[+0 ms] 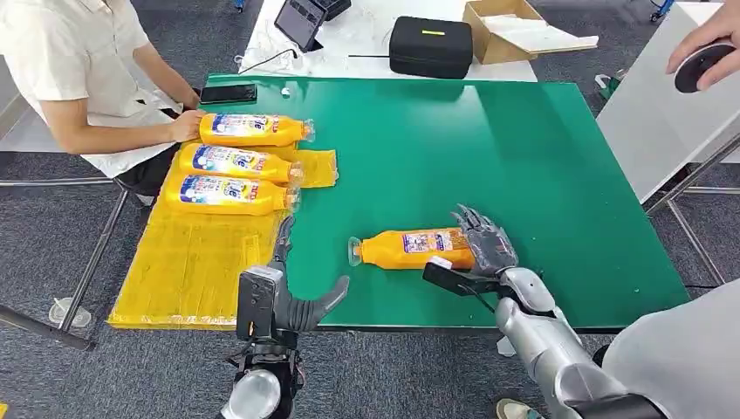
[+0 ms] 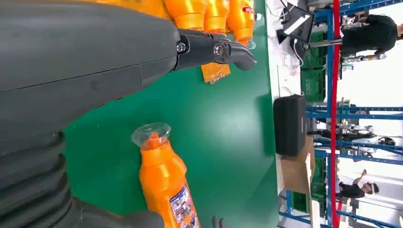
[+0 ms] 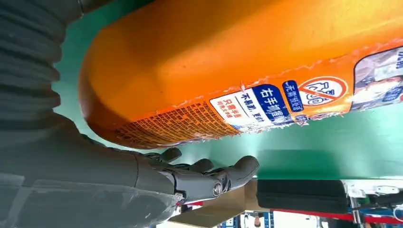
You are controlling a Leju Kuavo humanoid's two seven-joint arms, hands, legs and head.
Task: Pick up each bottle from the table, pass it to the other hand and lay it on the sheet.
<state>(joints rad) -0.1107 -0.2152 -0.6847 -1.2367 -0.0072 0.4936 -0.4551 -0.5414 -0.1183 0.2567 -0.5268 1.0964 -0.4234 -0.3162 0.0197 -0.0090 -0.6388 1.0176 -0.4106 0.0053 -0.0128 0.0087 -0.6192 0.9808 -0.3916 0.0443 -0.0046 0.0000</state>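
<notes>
I expect the big logo hidden underneath to come up when I turn the bottle over, because the orange bottle (image 1: 410, 250) has its small-print label (image 1: 428, 242) on top.
An orange bottle (image 1: 410, 249) (image 2: 166, 185) (image 3: 237, 61) lies on its side on the green table (image 1: 489, 148), cap toward the yellow sheet (image 1: 192, 262). My right hand (image 1: 484, 253) (image 3: 142, 185) sits at the bottle's base with fingers on the far side and thumb on the near side. The right wrist view shows a gap between fingers and bottle. My left hand (image 1: 275, 301) (image 2: 95, 61) hovers open at the table's front edge, beside the sheet. Three more orange bottles (image 1: 236, 161) (image 2: 209, 12) lie side by side at the sheet's far end.
A seated person (image 1: 78, 78) at the far left has a hand on the farthest bottle. A phone (image 1: 229, 92) lies on the table's far left corner. Behind are a tablet (image 1: 301, 19), black case (image 1: 429, 46) and cardboard box (image 1: 506, 30). A white table (image 1: 654, 113) stands right.
</notes>
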